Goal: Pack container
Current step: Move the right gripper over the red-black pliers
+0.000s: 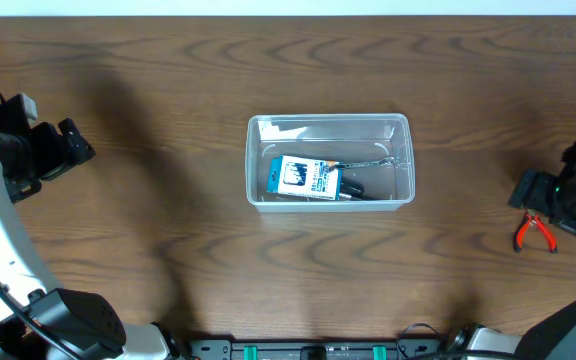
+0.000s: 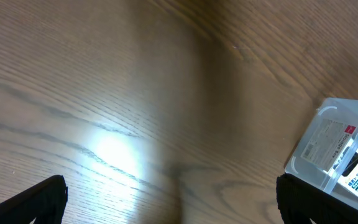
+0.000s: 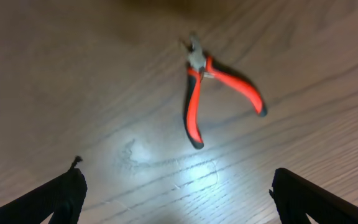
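Note:
The pliers' straighter red handle (image 3: 192, 113) lines up lengthwise with the gap between my open fingers, so my right gripper should keep going down until it has one finger on each side of that handle (image 1: 519, 237), and then close.
The clear plastic container (image 1: 329, 125) stands at the table's middle. Inside lie a small blue and white box (image 1: 304, 178), a black-handled tool (image 1: 352, 188) and a thin metal tool (image 1: 373, 160). A corner of the container also shows in the left wrist view (image 2: 328, 146). Red-handled pliers (image 1: 534, 232) lie on the table at the right, and show in the right wrist view (image 3: 204, 93). My right gripper (image 3: 176, 193) is open and empty, just short of the pliers. My left gripper (image 2: 173, 199) is open and empty over bare table at the far left.
The wooden table (image 1: 168, 230) spreads around the container. My left arm (image 1: 28, 150) is at the left edge and my right arm (image 1: 568, 190) at the right edge, beside the pliers.

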Robot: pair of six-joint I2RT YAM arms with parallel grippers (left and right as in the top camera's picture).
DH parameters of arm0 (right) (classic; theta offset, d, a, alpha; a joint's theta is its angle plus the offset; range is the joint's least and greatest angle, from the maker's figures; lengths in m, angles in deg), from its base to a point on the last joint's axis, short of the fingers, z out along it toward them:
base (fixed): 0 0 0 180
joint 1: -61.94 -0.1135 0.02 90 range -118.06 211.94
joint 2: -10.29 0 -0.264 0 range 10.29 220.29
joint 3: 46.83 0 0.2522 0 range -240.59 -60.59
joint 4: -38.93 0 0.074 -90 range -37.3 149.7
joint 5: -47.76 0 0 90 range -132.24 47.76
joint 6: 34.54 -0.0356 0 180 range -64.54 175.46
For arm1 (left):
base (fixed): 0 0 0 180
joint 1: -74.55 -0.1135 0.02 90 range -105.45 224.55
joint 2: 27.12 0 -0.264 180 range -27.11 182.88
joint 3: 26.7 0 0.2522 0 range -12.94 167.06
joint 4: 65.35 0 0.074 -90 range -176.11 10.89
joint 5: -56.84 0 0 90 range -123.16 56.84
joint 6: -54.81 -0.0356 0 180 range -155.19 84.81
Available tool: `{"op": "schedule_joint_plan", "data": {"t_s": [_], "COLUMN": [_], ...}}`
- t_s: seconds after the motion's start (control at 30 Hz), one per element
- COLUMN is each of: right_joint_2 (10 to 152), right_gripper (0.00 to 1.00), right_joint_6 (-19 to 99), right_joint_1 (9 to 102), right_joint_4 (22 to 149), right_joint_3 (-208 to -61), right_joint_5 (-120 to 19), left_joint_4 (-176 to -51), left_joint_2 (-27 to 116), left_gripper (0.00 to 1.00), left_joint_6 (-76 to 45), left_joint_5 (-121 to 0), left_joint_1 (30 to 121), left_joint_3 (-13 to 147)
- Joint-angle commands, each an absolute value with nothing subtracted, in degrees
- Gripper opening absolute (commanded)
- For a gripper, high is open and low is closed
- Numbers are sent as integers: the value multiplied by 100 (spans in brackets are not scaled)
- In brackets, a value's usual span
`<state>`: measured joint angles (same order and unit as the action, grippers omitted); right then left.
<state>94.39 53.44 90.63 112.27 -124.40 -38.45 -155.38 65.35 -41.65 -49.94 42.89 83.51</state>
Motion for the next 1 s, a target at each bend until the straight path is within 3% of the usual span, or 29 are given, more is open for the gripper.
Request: {"op": "schedule_joint_plan", "data": {"t_s": [0.0,0.97], "right_joint_2": [9437,10825], "right_gripper": [97,99], "right_joint_6": [5444,5300], "right_joint_1": [9100,9117], "right_joint_4": [11045,9784], "right_joint_3": [-12023,-11597], "right_joint_5": [-3895,-3945], "left_joint_4": [-15555,-15553], "left_joint_2": [6539,6539], "left_gripper": [98,98], "left_joint_6": [-4246,-4246], "left_joint_5": [-5050,-5050], "left_joint_1": [4270,4270], "left_joint_3": [8362,8362]}}
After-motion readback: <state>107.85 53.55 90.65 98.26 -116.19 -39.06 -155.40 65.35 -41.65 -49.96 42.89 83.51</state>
